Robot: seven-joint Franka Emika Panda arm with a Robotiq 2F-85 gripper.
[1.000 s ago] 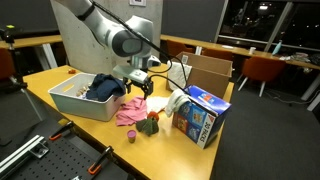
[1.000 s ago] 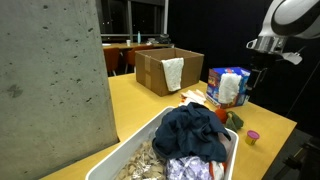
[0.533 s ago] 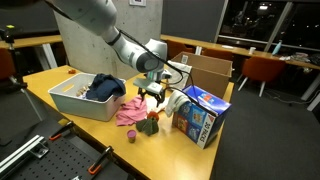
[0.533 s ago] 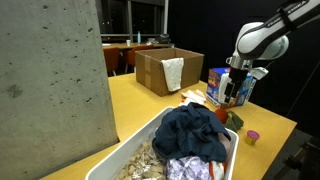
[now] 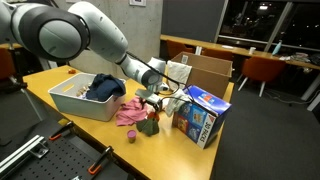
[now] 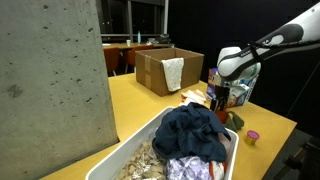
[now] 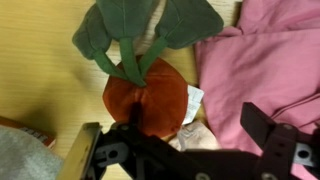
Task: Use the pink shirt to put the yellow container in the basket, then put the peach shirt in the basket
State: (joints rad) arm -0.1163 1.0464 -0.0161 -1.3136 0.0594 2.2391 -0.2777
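My open gripper is hanging over the orange plush vegetable (image 7: 146, 100), past the shirt I need. It should move back toward the basket and grab the pink shirt (image 5: 131, 114).
The pink shirt (image 5: 129, 114) lies crumpled on the table beside the basket (image 5: 78, 103); in the wrist view it (image 7: 268, 55) fills the right side. My gripper (image 5: 152, 99) hangs low just past it, also seen from the other side (image 6: 222, 98). In the wrist view the gripper (image 7: 172, 128) is open, its dark fingers (image 7: 262, 128) straddling an orange plush vegetable (image 7: 145, 92) with green leaves and a pale peach fold (image 7: 192, 140), possibly the peach shirt. Nothing is gripped. The yellow container, with a pink lid, stands on the table near the plush vegetable.
A dark blue cloth (image 6: 195, 130) is heaped in the basket (image 6: 128, 157). A blue printed carton (image 5: 201, 114) stands right of the gripper. Behind it is a brown cardboard box (image 5: 207, 71) with a white cloth over its edge. The small yellow container (image 5: 131, 136) sits near the table's front edge.
The arm has swung down and back, from high above the table's front edge to low over the plush vegetable beside the pink shirt. The jaws stayed open.
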